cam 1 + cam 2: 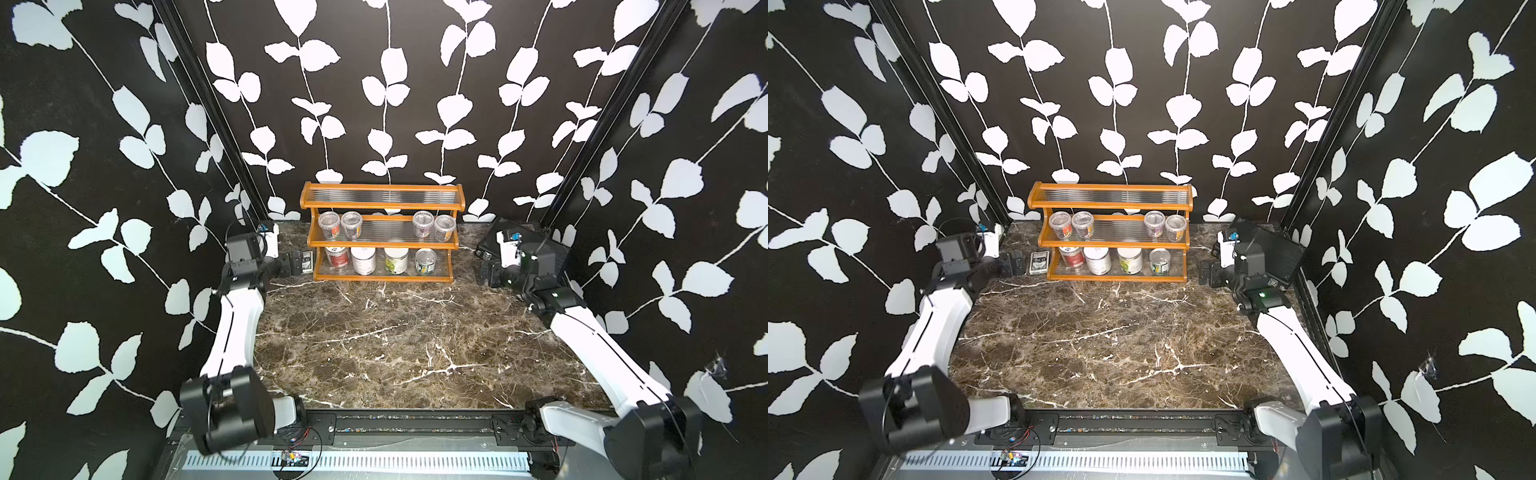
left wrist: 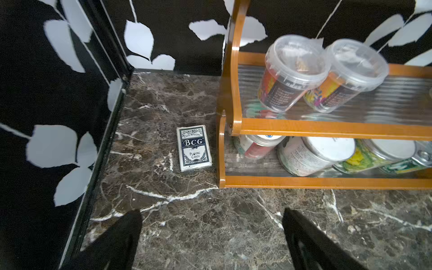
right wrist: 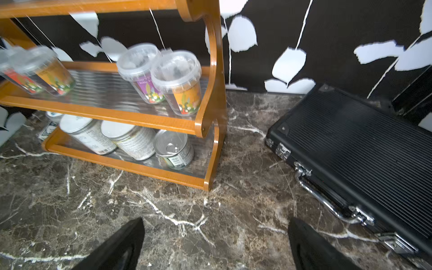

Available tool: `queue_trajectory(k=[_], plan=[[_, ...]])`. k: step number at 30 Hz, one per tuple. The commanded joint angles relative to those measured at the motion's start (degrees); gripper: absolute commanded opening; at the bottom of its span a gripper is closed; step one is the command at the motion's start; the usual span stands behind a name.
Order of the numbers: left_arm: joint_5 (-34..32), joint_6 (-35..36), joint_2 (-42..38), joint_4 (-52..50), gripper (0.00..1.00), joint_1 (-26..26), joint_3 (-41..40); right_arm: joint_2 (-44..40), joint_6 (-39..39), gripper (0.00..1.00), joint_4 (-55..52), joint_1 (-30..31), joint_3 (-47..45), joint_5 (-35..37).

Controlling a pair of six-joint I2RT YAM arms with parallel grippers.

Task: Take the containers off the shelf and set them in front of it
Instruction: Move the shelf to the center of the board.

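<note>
I should first help pull the shelf forward, my right gripper holding its side panel (image 1: 456, 238) near the black case, because the shelf stands far back (image 1: 384, 195) by the wall.
The orange-brown shelf (image 1: 382, 277) (image 1: 1117, 277) stands against the back wall. Several clear lidded cups (image 1: 351, 224) (image 2: 294, 70) (image 3: 177, 79) sit on its middle tier, in two pairs. Three labelled jars (image 1: 363, 259) (image 2: 313, 154) and a pull-tab tin (image 1: 425, 262) (image 3: 174, 149) stand on the bottom tier; the top tier is bare. My left gripper (image 1: 291, 264) (image 2: 211, 212) is open and empty, high over the table left of the shelf. Right of the shelf, my right gripper (image 1: 486, 272) (image 3: 216, 221) is open and empty too.
A "BCG" card box (image 1: 306, 261) (image 2: 194, 148) lies flat between my left gripper and the shelf's left end. A black ribbed case (image 1: 1266, 249) (image 3: 362, 149) lies in the back right corner beside my right gripper. Marble table (image 1: 395, 340) stretches in front of the shelf.
</note>
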Motion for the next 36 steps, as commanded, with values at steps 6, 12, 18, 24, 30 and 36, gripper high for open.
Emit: queue_trajectory(k=[6,12,18,24,30,36], plan=[[7.21,-4.09,13.13,1.15,0.82,0.45,11.76,10.07,2.9,0.93,0.56,3.03,8.8,10.84],[8.14,-3.6,19.09,0.74,0.76,-1.72,15.97,16.07,3.23,0.9,-0.02,3.6,14.72,12.18],[6.97,-3.51,22.33,1.47,0.67,-2.53,17.22,19.82,3.3,0.87,-1.05,3.6,17.54,12.73],[6.91,-2.29,24.58,1.35,0.54,-3.76,18.9,22.05,3.94,0.8,-1.18,3.77,19.91,13.28],[7.13,-1.01,26.36,0.91,0.4,-4.24,20.35,25.98,2.46,0.74,-0.82,3.95,21.65,14.24],[7.8,-0.77,27.15,0.88,0.29,-4.3,21.81,28.44,1.45,0.7,0.09,4.16,22.9,14.94]])
